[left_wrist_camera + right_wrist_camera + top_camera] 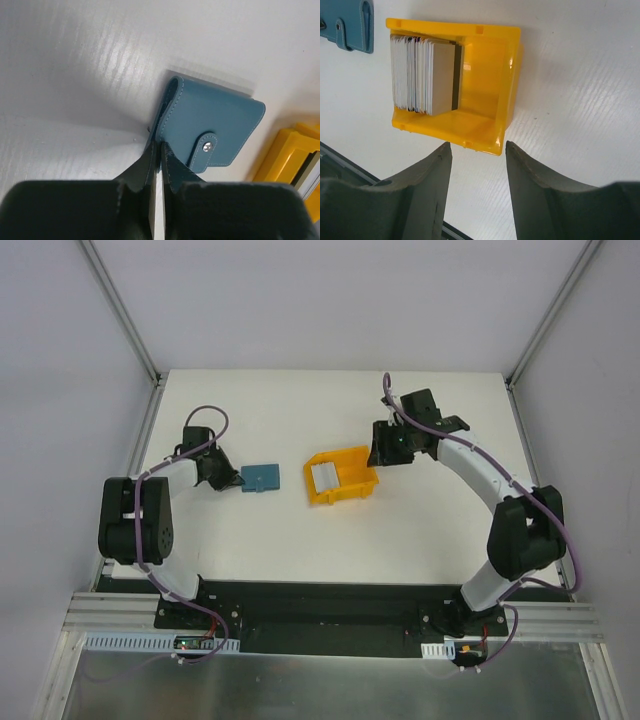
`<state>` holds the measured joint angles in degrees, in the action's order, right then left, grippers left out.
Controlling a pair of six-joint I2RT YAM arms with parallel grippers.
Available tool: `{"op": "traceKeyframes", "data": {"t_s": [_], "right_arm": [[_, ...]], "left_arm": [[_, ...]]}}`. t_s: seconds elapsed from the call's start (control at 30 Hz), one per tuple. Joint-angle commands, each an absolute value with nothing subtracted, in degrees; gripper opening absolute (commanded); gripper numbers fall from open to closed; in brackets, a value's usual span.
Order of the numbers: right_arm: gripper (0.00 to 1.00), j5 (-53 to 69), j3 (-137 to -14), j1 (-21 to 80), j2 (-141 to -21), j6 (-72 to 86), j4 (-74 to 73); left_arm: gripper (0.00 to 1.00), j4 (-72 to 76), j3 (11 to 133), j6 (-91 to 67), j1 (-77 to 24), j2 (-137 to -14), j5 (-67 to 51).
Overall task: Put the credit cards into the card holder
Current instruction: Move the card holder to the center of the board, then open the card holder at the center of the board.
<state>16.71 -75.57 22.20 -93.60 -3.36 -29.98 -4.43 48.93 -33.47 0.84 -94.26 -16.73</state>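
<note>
The closed card holder [261, 478] is far from the robot's right gripper, so next the left gripper puts it down in front of the yellow bin [304, 544] for both grippers.
The teal-blue card holder [215, 120] lies snapped closed on the white table, left of the yellow bin, also seen from above [263, 477]. My left gripper [159, 145] is shut, its tips pinching the holder's near left corner at the fold; from above the gripper [232, 480] sits at the holder's left edge. The credit cards [422, 75] stand as a pale stack on edge in the bin's left half [325, 477]. My right gripper [477, 147] hovers open just off the bin's right wall, holding nothing.
The yellow plastic bin [485, 135] sits mid-table between the two arms [345, 502]; its right half holds nothing. A corner of the bin [290, 150] shows right of the card holder. The black base rail runs along the near table edge.
</note>
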Motion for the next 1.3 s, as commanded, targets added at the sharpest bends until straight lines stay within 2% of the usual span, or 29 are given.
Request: {"op": "traceKeyframes", "data": {"t_s": [0.0,0.27,0.33,0.53,0.7,0.73,0.8,0.9,1.03,1.13,1.2,1.27], "right_arm": [[0.49,18.6,-74.3,21.9,-89.7,-1.9,-28.8],[0.49,21.9,-67.7,22.0,-84.5,2.6,-25.7],[0.49,23.3,-64.9,22.1,-82.5,4.4,-24.0],[0.49,24.8,-55.8,22.8,-75.9,9.7,-19.7],[0.5,23.5,-45.6,24.9,-66.0,15.8,-16.6],[0.5,23.0,-43.9,25.2,-63.4,17.0,-16.0],[0.52,23.2,-39.6,26.2,-60.0,19.8,-14.1],[0.54,23.8,-35.3,28.2,-57.7,23.1,-11.7],[0.54,23.8,-31.6,32.4,-58.9,27.0,-7.3],[0.53,22.2,-30.9,35.6,-60.5,29.6,-4.6],[0.53,20.7,-30.7,37.7,-61.3,31.2,-3.1],[0.52,19.6,-30.5,39.9,-62.4,32.9,-1.3]], "left_arm": [[0.0,-5.7,45.9,-33.0,0.9,-90.9,-19.8],[0.0,-5.3,33.1,-39.0,0.1,-77.9,-21.9],[0.0,-5.3,28.8,-41.6,-3.1,-73.3,-20.8],[0.0,-5.5,21.9,-55.9,-20.9,-63.0,-12.3],[0.0,-5.5,18.3,-69.1,-33.7,-57.9,-4.6],[0.09,-5.5,18.0,-70.4,-36.2,-57.3,-3.3],[0.34,-5.5,18.4,-71.5,-40.1,-57.0,-1.2],[0.45,-6.1,20.0,-69.4,-42.8,-57.3,-0.4],[0.61,-13.3,25.5,-61.3,-43.2,-55.7,6.8],[0.75,-17.3,29.7,-53.6,-43.1,-54.4,12.2],[0.88,-17.9,31.7,-48.7,-42.6,-54.4,14.4],[0.91,-17.7,33.7,-43.6,-40.6,-56.1,13.4]]}}
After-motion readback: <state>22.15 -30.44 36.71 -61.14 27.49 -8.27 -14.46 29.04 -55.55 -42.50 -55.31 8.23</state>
